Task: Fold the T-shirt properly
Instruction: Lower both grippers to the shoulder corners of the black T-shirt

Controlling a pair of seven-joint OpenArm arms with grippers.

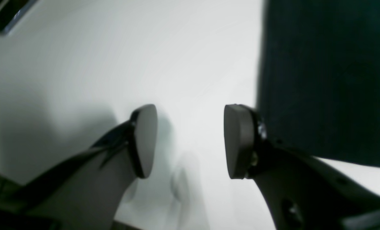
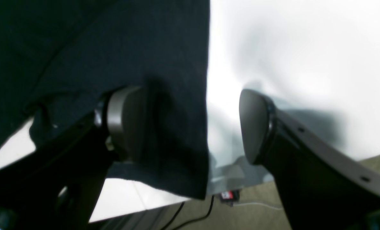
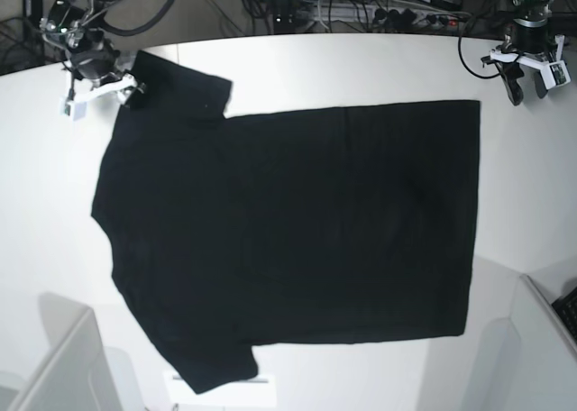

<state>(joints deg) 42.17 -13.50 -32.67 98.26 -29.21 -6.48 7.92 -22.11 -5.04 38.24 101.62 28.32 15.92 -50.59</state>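
My left gripper should move sideways to the T-shirt and grab the hem's near corner (image 3: 474, 107) before both grippers fold the T-shirt, because that gripper's open fingers are past the hem's edge.
The black T-shirt (image 3: 288, 231) lies spread flat on the white table (image 3: 361, 68), plain side up, with its sleeves to my right and its hem to my left. My right gripper (image 3: 99, 86) hovers at the near sleeve. Its jaws are wide apart in the right wrist view, where my right gripper (image 2: 190, 124) has an edge of the T-shirt (image 2: 97, 48) lying on the table between its fingers (image 2: 122, 121). My left gripper (image 3: 527, 79) is off the hem's near corner. In its wrist view my left gripper (image 1: 191, 127) is open over bare table, with the T-shirt (image 1: 330, 80) just to the right.
Cables and electronics (image 3: 379, 10) crowd the space behind the table's near edge. White partitions stand at the far left (image 3: 54, 366) and far right (image 3: 541, 339) corners. The table's edge, floor and a cable (image 2: 193, 214) show below my right gripper.
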